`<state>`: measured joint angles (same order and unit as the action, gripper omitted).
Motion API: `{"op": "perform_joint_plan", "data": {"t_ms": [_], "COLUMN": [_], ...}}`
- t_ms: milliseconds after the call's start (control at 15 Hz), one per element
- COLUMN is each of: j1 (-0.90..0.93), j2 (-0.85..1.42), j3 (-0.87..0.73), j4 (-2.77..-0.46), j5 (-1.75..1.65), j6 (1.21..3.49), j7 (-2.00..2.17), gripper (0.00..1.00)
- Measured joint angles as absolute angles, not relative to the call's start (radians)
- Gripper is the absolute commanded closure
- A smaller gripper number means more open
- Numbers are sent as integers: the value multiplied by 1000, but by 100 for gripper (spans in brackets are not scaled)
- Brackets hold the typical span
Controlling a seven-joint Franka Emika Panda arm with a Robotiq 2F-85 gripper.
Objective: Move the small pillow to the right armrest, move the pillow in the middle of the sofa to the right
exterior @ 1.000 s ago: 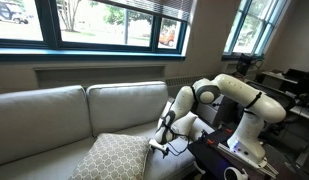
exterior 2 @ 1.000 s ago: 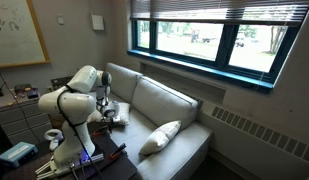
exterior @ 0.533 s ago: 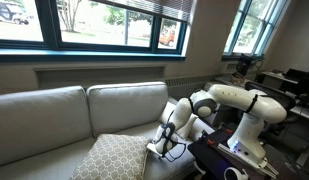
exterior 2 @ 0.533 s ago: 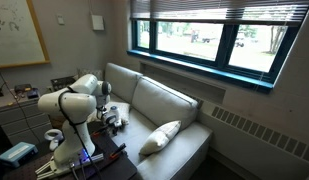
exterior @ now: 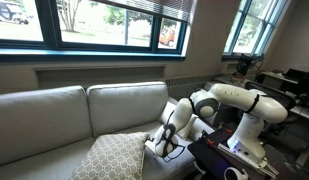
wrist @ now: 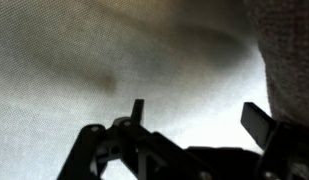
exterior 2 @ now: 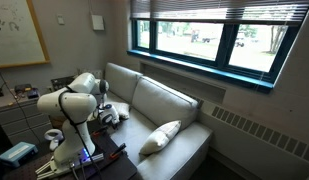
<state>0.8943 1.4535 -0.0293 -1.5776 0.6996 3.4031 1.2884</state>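
Note:
Next, my gripper moves across to the pillow's edge [wrist: 278, 68] before it closes. My open fingers have only smooth grey seat [wrist: 189, 105] between them, and the pillow is beyond one finger.
A large patterned pillow [exterior: 109, 158] leans at the front of the grey sofa [exterior: 54, 115]; it also shows in an exterior view [exterior 2: 161, 137]. My gripper [exterior: 160, 146] hangs low over the seat, just beside this pillow's edge, near the sofa end by the robot base [exterior 2: 107, 116]. In the wrist view the jaws [wrist: 199, 115] are open, with only smooth grey fabric [wrist: 104, 60] between them and coarser fabric [wrist: 289, 50] at the right edge. The small pale pillow [exterior: 152, 141] sits away from the fingertips, by the sofa's armrest.
The sofa backrest [exterior: 124, 105] stands under a wide window [exterior: 94, 20]. A dark table with equipment [exterior: 229, 160] stands by the robot base. A radiator [exterior 2: 259, 135] runs along the wall past the sofa.
The arm has folded lower and the gripper has come down closer to the seat beside the patterned pillow. The pillow has not moved.

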Motion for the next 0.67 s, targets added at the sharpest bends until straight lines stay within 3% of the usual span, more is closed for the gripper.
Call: {"op": "perform_joint_plan", "data": {"t_ms": [667], "j1": [894], "j2": [1388], "j3": [22], "j4": [-1759], "j5": [904], "j6": [3460], "j7": [1251], "gripper": [0]}}
